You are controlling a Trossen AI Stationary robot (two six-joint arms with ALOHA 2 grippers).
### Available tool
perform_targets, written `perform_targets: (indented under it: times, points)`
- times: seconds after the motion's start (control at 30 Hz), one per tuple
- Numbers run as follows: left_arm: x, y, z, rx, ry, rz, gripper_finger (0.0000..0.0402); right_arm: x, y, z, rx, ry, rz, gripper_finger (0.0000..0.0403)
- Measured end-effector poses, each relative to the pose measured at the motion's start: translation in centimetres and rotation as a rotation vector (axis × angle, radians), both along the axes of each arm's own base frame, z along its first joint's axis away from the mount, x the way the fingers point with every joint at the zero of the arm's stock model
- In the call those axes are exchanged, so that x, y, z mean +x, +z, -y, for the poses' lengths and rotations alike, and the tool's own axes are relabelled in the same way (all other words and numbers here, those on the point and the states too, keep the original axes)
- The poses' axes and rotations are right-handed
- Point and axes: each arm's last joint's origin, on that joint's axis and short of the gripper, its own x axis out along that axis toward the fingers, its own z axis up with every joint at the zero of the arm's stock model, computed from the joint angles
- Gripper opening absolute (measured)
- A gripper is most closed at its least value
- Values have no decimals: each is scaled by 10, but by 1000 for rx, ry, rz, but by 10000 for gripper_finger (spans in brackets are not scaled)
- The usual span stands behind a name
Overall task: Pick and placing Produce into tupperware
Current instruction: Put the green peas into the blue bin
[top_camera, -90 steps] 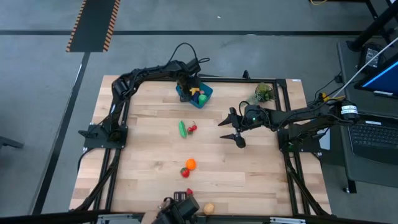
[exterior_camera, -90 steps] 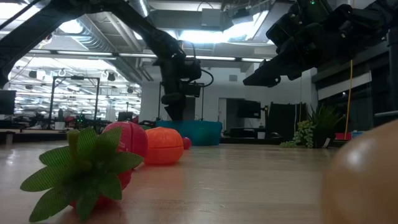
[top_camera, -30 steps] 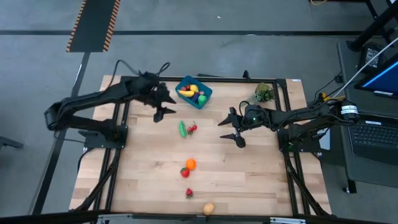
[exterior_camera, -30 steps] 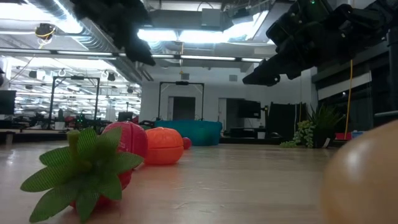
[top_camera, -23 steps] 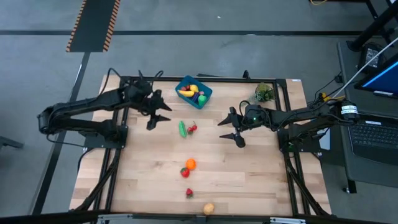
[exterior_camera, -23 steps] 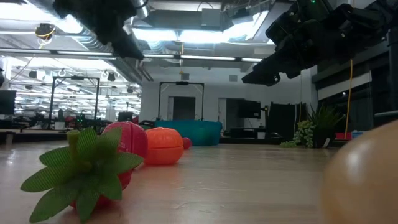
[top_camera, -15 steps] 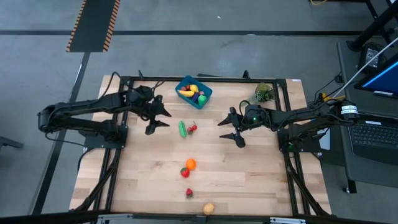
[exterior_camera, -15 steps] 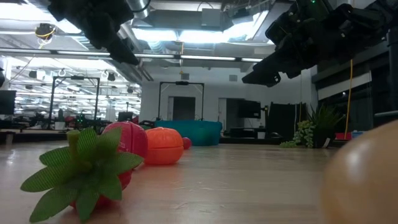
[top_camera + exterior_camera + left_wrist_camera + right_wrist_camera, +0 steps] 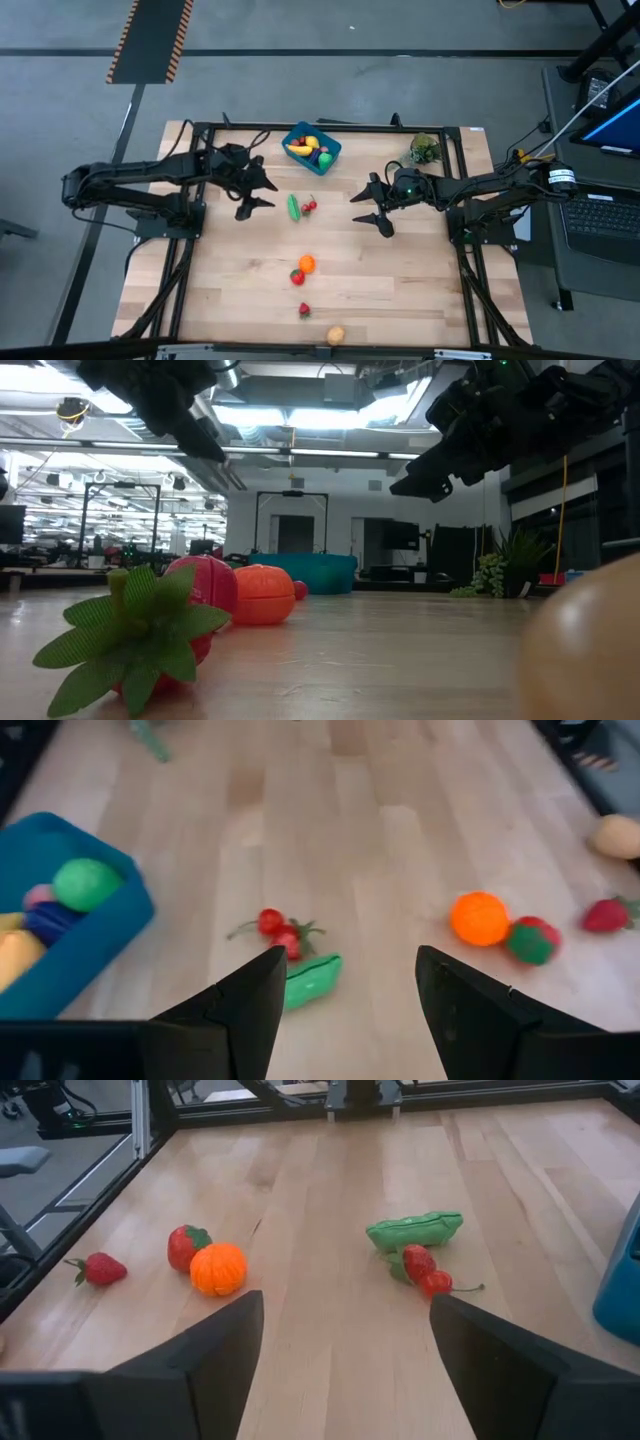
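Note:
I go on moving my left gripper toward the pea pod (image 9: 293,207), which is green with the cherries (image 9: 309,205) beyond and open wood before it, then close across it.
The blue tupperware (image 9: 312,148) stands near the table's far edge with yellow, green and purple toys in it (image 9: 60,940). On the table lie a green pea pod (image 9: 293,207), a red cherry, a small strawberry (image 9: 309,206), an orange (image 9: 306,264), a red fruit (image 9: 297,277), another strawberry (image 9: 304,310) and a tan piece (image 9: 336,335). My left gripper (image 9: 256,196) hovers open and empty left of the pea pod (image 9: 310,980). My right gripper (image 9: 370,213) hovers open and empty right of the cherry (image 9: 425,1270).
A grey-green plant sprig (image 9: 424,150) sits at the far right corner. A black frame (image 9: 196,128) rims the table. Bare wood lies between the pea pod and the orange (image 9: 218,1268), and along the table's near left part.
My left gripper has moved away from the tupperware's left side toward the table's near edge and come to hover left of the pea pod, staying open. The right arm and the produce have kept still.

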Motion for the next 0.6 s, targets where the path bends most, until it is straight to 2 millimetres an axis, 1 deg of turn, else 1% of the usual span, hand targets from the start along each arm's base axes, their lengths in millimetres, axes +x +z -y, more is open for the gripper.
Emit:
perform_targets:
  times: [0.13, 0.23, 0.37, 0.5, 0.6]
  points:
    - [8, -7, 7, 71, 13, -49, 216, 0, 0, 0, -2, 0, 1, 288]
    - [19, -14, 14, 139, -41, -102, 216, 0, 0, 0, -2, 0, 2, 288]
    - [39, -19, 20, 258, -120, -168, 216, 0, 0, 0, -1, 0, 3, 288]
    - [59, -20, 25, 386, -233, -214, 211, 0, 0, 0, 17, -6, 0, 288]
    - [71, -23, 25, 430, -286, -290, 206, 0, 0, 0, 24, -9, -4, 288]
